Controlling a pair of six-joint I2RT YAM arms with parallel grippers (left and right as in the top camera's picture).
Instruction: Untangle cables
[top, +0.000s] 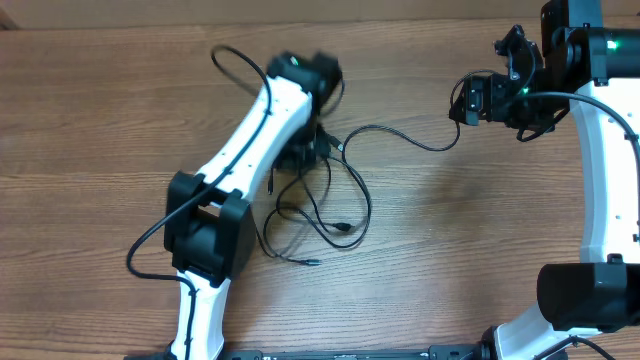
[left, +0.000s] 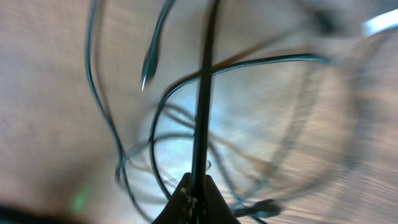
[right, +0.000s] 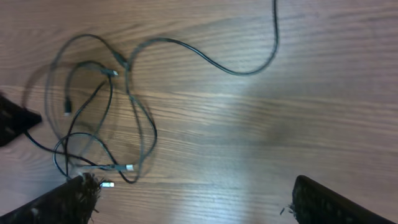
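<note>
One black cable (right: 38, 144) is held over the other cable loops by my left gripper. My right gripper should keep going toward that black cable until its open fingers close on it.
The cables (top: 330, 205) are thin black cords lying in a loose tangle of loops on the wooden table at the centre. My left gripper (top: 312, 152) is at the tangle's top edge. In the blurred left wrist view it (left: 198, 193) is shut on one black cable (left: 202, 112) that runs straight up from the jaws over the other loops. One long strand (top: 400, 135) runs right toward my right gripper (top: 465, 100). In the right wrist view the tangle (right: 134, 106) shows silver-tipped plugs (right: 129, 167). The right gripper (right: 199, 199) is open wide and empty above the table.
The thicker black cables of the left arm loop at the upper left (top: 235, 60) and lower left (top: 140, 250). The left arm's white link (top: 245, 140) crosses the table diagonally and hides part of the tangle. The right arm (top: 600, 150) stands along the right edge.
</note>
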